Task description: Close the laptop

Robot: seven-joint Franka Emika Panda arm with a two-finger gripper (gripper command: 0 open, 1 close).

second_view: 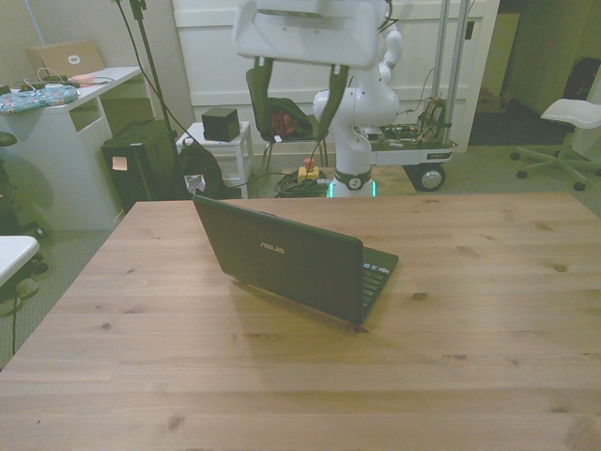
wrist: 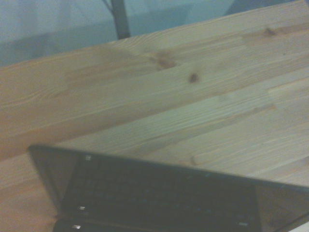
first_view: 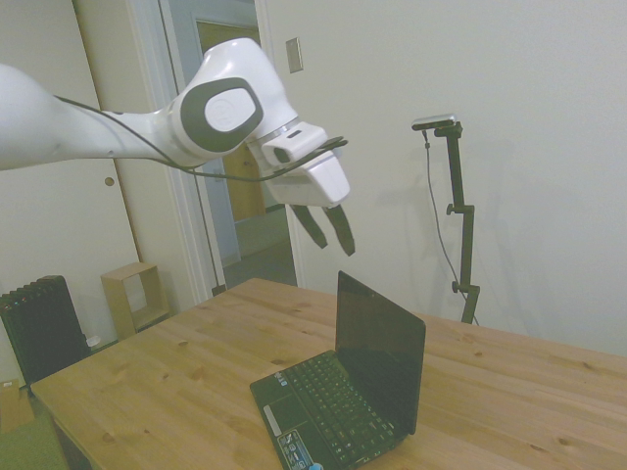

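My gripper will swing the laptop's lid [first_view: 380, 343] down when it pushes the lid, while the laptop's flat-lying base stays put, because the two meet along a hinge [first_view: 372, 394].
The laptop [first_view: 353, 387] is a small black netbook standing open on the wooden table [first_view: 167, 382], its screen upright and its keyboard facing the side camera. From the front its lid back [second_view: 286, 261] shows, with the keyboard edge past it. My gripper [first_view: 333, 240] hangs in the air above and slightly behind the lid's top edge, not touching it. Its two dark fingers [first_view: 342, 231] point down and stand apart, with nothing between them. In the front view the gripper [second_view: 295, 103] is high above the laptop. The wrist view shows the screen's top part [wrist: 159, 198] over bare wood.
Wide bare tabletop [second_view: 451, 357] lies around the laptop on all sides. Past the table's far edge are a white desk [second_view: 56, 141], a black case [second_view: 141, 169], a chair [second_view: 282, 122] and a wheeled cart [second_view: 413, 141].
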